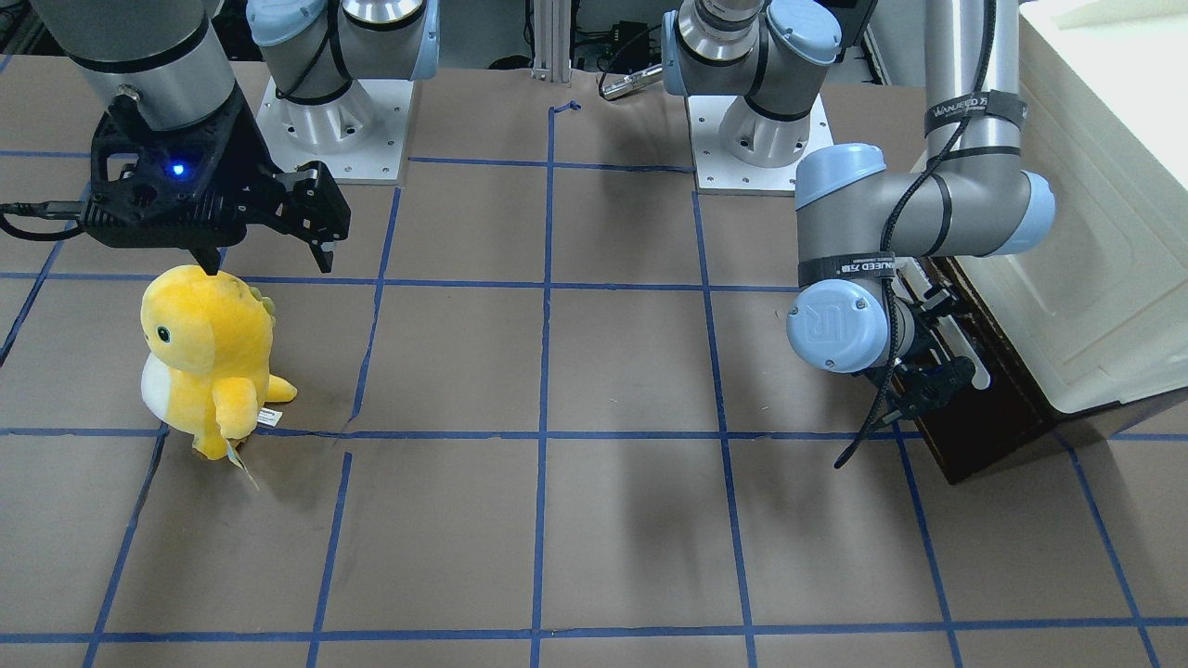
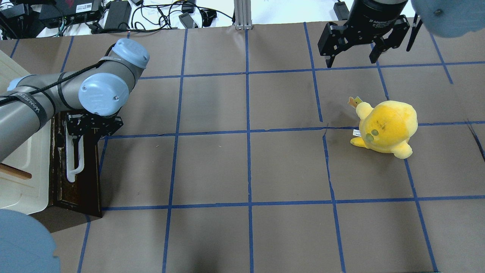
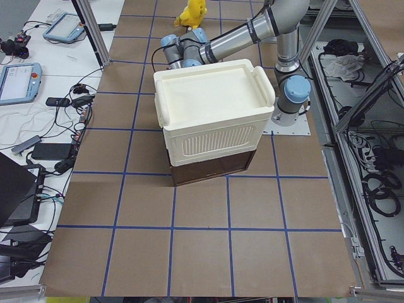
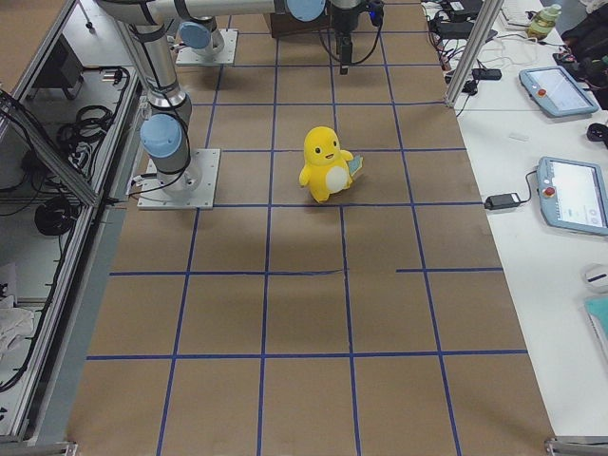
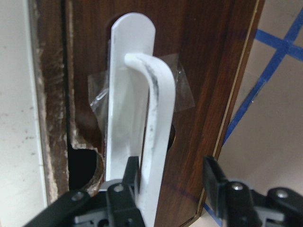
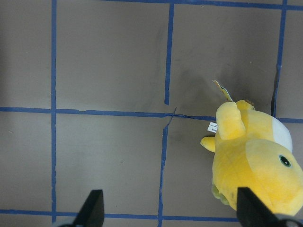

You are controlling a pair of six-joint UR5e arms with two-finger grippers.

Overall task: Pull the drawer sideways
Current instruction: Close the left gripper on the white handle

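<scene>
I should expect an empty drawer when I pull the drawer's handle, because the notch in the drawer front shows only dark hollow space.
The drawer has a dark brown wooden front and a long white bar handle. It sits at the bottom of a cream cabinet at the table's left end. My left gripper is open, with one finger on each side of the handle. In the left wrist view the handle runs between the fingers of the gripper, close to the left finger, and a narrow dark gap shows beside the drawer front. My right gripper is open and empty above the table.
A yellow plush toy stands on the table just in front of my right gripper; it also shows in the right wrist view. The cabinet door has a small wooden handle. Blue tape lines grid the brown table.
</scene>
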